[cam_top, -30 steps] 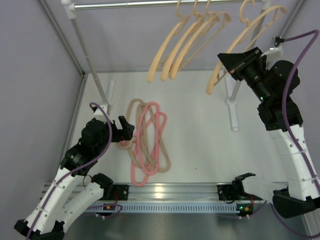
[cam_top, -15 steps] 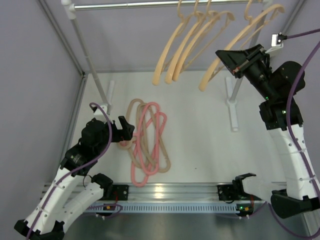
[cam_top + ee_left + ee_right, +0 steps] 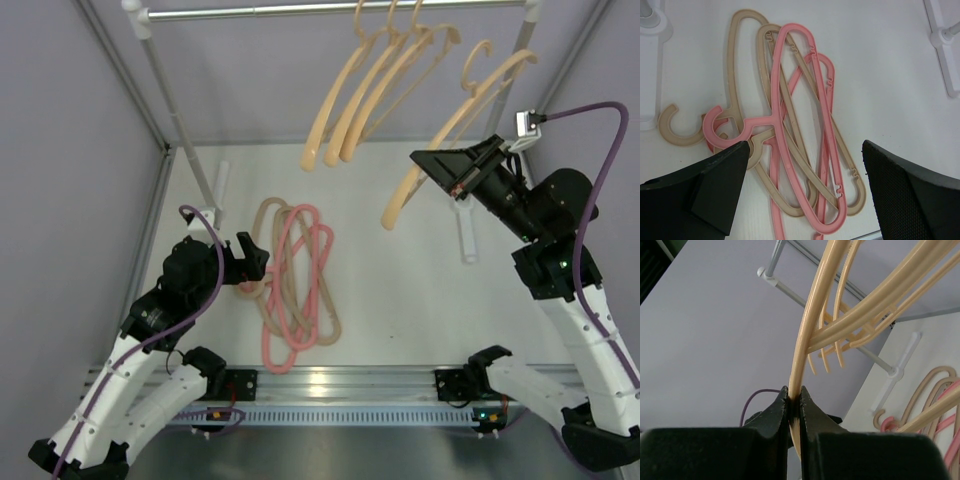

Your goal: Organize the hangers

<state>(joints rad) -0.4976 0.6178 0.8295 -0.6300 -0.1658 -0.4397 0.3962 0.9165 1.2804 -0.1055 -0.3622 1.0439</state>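
Observation:
The held peach hanger's hook (image 3: 472, 64) is low beside the white post. Next, my right gripper moves it toward the hanging hangers and lifts it onto the grey rail (image 3: 466, 4).
Three peach hangers (image 3: 350, 100) hang on the grey rail (image 3: 250, 10). My right gripper (image 3: 440, 165) is shut on one arm of a fourth peach hanger (image 3: 470, 95) and holds it tilted in the air, with its hook below and in front of the rail. The right wrist view shows the jaws (image 3: 794, 400) pinched on that hanger (image 3: 807, 335). Two pink hangers (image 3: 290, 290) and two beige hangers (image 3: 268, 215) lie tangled on the table. My left gripper (image 3: 250, 258) is open and empty beside their hooks. In its wrist view (image 3: 805, 165) it hovers over the pink (image 3: 805, 100) and beige (image 3: 737, 60) hangers.
The rail's white posts stand on feet at the back left (image 3: 222, 180) and right (image 3: 467, 235). Grey walls close in the left, back and right sides. A metal strip (image 3: 340, 385) runs along the table's front edge.
My right gripper has moved left and down with the peach hanger, and its hook has come away from the rail. The left arm and the pile have not moved.

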